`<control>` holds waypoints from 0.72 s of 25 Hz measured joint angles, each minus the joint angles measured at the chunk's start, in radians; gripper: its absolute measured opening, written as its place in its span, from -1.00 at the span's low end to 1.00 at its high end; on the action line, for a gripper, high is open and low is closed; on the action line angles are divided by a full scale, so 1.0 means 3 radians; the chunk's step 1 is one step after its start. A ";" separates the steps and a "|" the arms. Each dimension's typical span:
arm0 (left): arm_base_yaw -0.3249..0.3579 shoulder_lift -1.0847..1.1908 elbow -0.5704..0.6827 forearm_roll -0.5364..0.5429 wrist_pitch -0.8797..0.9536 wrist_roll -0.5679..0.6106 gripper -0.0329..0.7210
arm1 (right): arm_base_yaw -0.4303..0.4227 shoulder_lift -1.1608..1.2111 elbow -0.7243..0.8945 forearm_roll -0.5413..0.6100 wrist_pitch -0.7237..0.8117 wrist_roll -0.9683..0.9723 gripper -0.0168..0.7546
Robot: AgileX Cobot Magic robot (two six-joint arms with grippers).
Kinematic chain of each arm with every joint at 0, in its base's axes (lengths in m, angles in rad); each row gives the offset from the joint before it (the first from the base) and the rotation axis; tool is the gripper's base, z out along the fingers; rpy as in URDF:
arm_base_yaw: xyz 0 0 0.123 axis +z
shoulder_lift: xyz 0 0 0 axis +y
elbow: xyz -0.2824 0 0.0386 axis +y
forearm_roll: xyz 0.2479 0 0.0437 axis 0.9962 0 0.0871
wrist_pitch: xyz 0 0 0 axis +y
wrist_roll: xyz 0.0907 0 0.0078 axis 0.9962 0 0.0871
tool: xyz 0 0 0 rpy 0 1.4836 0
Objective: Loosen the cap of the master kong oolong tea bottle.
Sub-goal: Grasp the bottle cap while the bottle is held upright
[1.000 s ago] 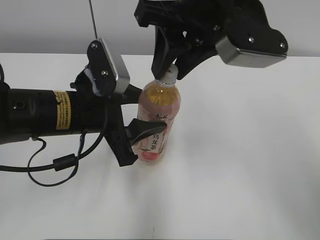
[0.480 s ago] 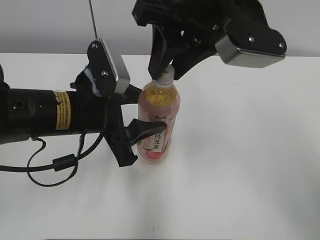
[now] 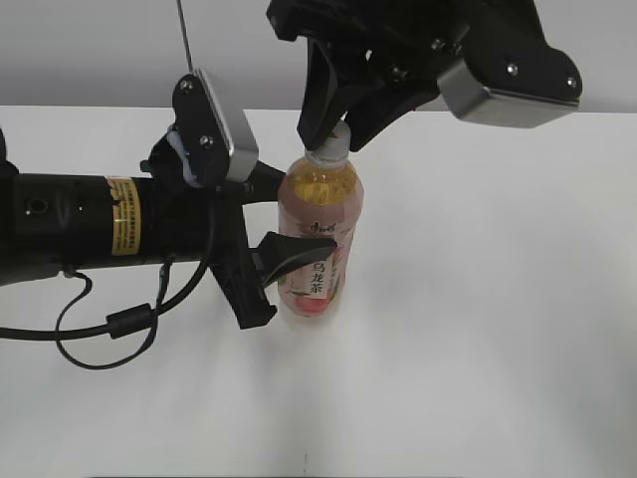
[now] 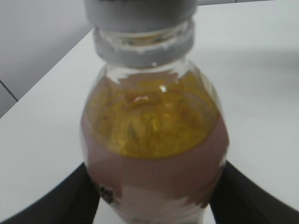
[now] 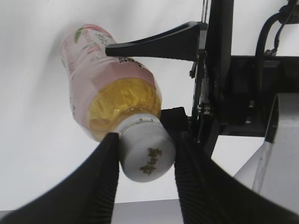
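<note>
The cap is still on the bottle's neck (image 3: 326, 162) and my right gripper is turned far round, so I should open, rise clear, turn back and regrip the cap (image 3: 331, 143).
The master kong oolong tea bottle (image 3: 318, 234) is held upright above the white table, with amber tea and a pink label. My left gripper (image 3: 299, 217) comes in from the left and is shut on the bottle's body, one black finger on each side (image 4: 70, 200). The bottle (image 4: 154, 135) fills the left wrist view. My right gripper (image 3: 330, 137) reaches down from above and is shut on the white cap (image 3: 328, 151). In the right wrist view the cap (image 5: 145, 156), with its small dark logo, sits between the two ribbed fingers (image 5: 105, 179) of the right gripper (image 5: 145, 142).
The left arm's black body (image 3: 80, 229) lies across the left of the table, with a black cable loop (image 3: 100, 334) below it. A grey wall runs along the table's far edge (image 3: 597, 112). White tabletop (image 3: 498, 329) lies to the right and in front of the bottle.
My right gripper has turned a little on the cap, its camera housing swinging right and up. The bottle has shifted slightly in the left gripper's hold. The left arm has stayed in place.
</note>
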 joint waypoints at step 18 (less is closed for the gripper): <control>-0.0004 0.0001 0.0000 0.0012 0.0098 0.0000 0.20 | 0.0000 -0.0035 0.0000 0.0025 -0.0013 0.0793 -0.08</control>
